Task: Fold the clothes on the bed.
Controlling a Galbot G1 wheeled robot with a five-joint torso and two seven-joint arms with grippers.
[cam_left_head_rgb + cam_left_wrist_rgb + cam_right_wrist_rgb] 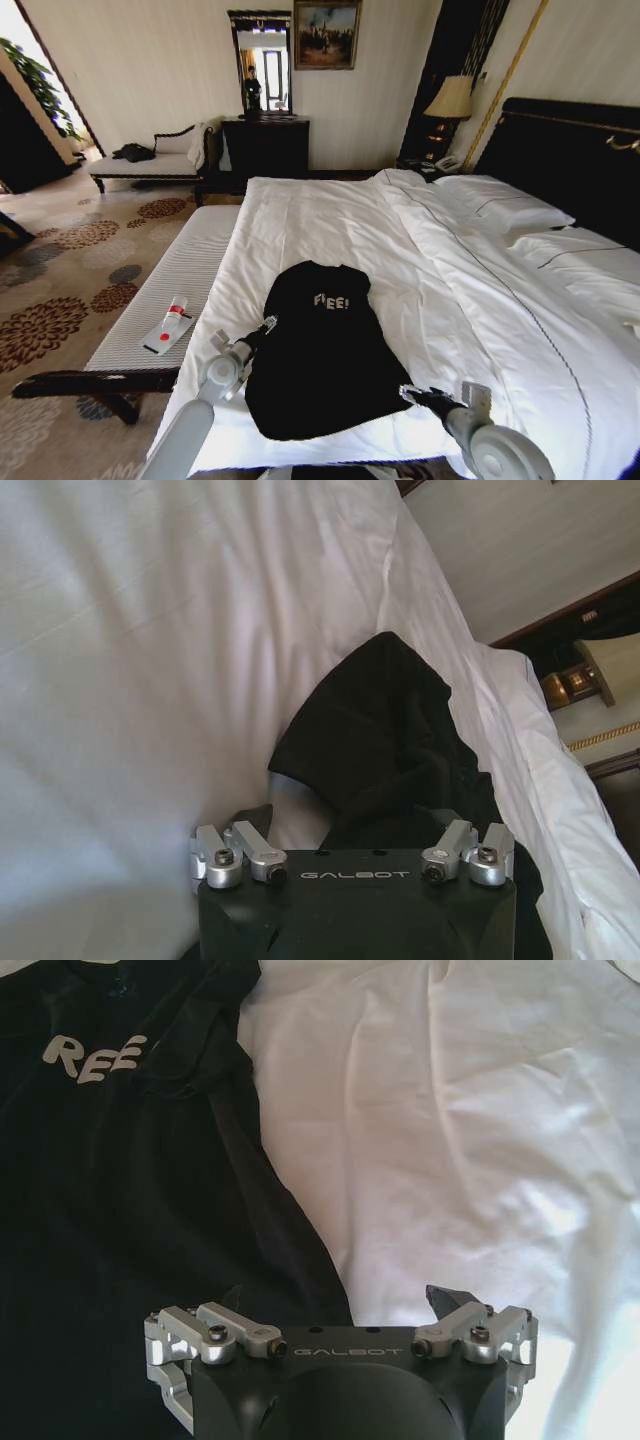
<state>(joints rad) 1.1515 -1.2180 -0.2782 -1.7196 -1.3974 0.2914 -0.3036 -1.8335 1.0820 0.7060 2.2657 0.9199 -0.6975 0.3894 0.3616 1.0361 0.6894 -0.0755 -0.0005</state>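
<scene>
My gripper will pull the sleeve of the black T-shirt [320, 365] outward. This should then open out a hidden tuck at the white lettering [331, 302], because the lettering looks squeezed and broken.
The clothes are one black T-shirt [320, 350] with white lettering, lying flat and lettering-up on the white duvet of the bed [450, 290], near its foot. My left gripper [264, 328] is at the shirt's left edge, open; in the left wrist view the left gripper [350, 825] has one dark finger [255, 820] on the duvet and the other side lost against the black cloth [380, 730]. My right gripper [412, 393] is at the shirt's lower right corner, open. In the right wrist view the right gripper [340, 1305] straddles the shirt's edge [150, 1180], with one fingertip [447, 1302] over white duvet.
A narrow striped bench [200, 260] runs along the bed's left side, with a small bottle and card [172, 320] on it. Pillows [500, 205] and a dark headboard [560, 150] lie at the far right. A dresser with mirror [265, 145] stands against the back wall.
</scene>
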